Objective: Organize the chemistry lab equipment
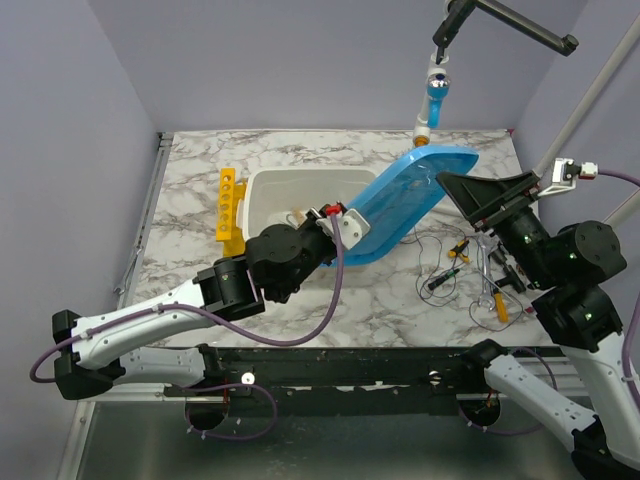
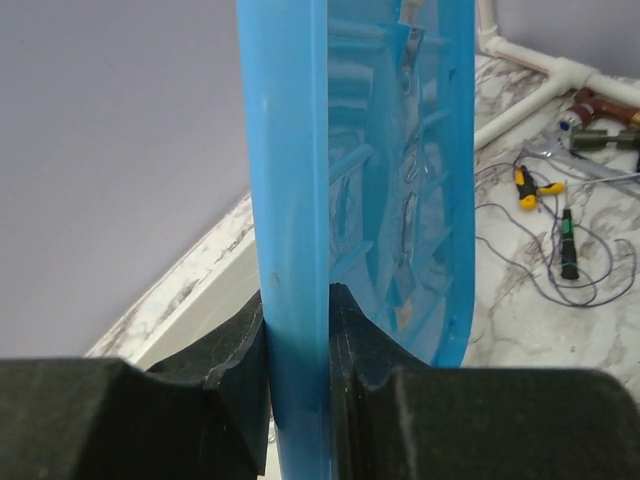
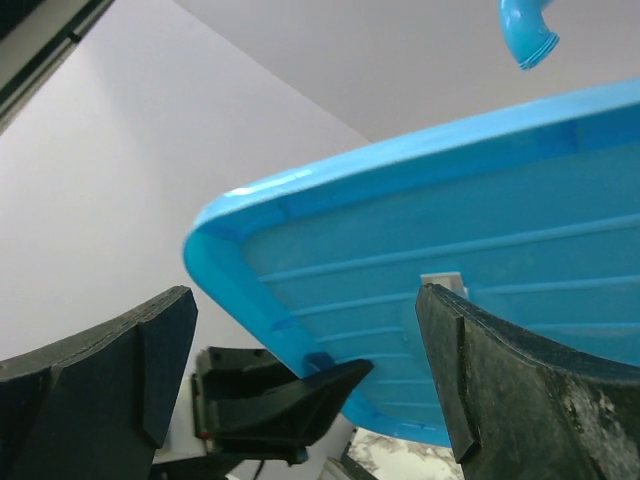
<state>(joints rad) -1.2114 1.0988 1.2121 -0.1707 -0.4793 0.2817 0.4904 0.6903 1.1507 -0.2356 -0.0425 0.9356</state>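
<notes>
Next, my left gripper swings the blue lid (image 1: 408,205) level and brings its far end (image 1: 462,160) into my open right gripper, because the lid slants steeply in my left gripper.
My left gripper (image 1: 340,222) is shut on the rim of a blue plastic lid (image 1: 405,195), holding it tilted over a white bin (image 1: 275,190). In the left wrist view the rim (image 2: 295,200) stands upright, pinched between both pads (image 2: 240,350). My right gripper (image 1: 470,195) hangs open just off the lid's far right end. From the right wrist the ribbed lid (image 3: 450,230) fills the space ahead of the gripper (image 3: 303,300), touching neither finger. A yellow holed rack (image 1: 231,203) stands left of the bin. A silver wrench (image 2: 590,165) lies among loose items (image 1: 480,270) on the right.
Thin wires and a yellow-and-black screwdriver (image 2: 530,187) lie on the marble table (image 1: 380,300) at the right. A blue elbow fitting sits on a white pipe above the back edge. White pipe framing (image 2: 530,85) runs along the right side.
</notes>
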